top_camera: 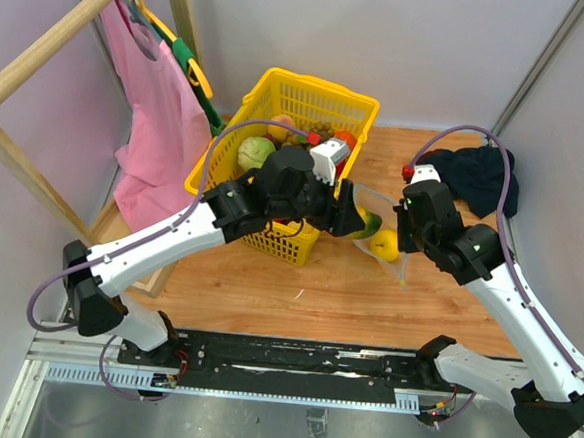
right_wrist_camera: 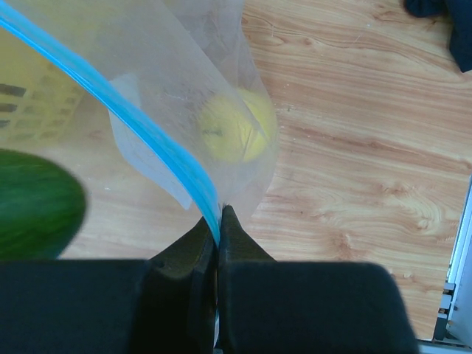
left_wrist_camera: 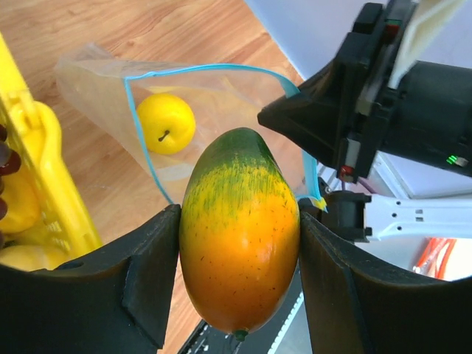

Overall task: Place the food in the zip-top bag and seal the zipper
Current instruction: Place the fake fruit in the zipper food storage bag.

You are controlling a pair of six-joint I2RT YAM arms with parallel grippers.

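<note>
The mango's green end [left_wrist_camera: 240, 145] faces the bag's opening [left_wrist_camera: 215, 107]. My left gripper should go on moving the mango in past the blue zipper before it lets go of it there.
My left gripper [left_wrist_camera: 240, 221] is shut on an orange-yellow-green mango [left_wrist_camera: 240, 228], one piece of the food. It hangs just in front of the open mouth of the clear zip-top bag [left_wrist_camera: 96, 74]. From above, the mango [top_camera: 369, 222] sits at the bag's left edge, at the end of the left gripper [top_camera: 347, 215]. A yellow round fruit [left_wrist_camera: 166, 123] lies inside the bag [right_wrist_camera: 184, 66] on the wood. My right gripper [right_wrist_camera: 219, 214] is shut on the blue zipper [right_wrist_camera: 147, 133] at the mouth's corner and holds it up. The right gripper [top_camera: 404, 227] is right of the bag.
A yellow basket [top_camera: 311, 85] with more food, including a green round piece [top_camera: 255, 153], stands behind the left arm. A pink garment [top_camera: 164, 110] hangs on a wooden rack at the left. A dark cloth [top_camera: 480, 177] lies at the back right.
</note>
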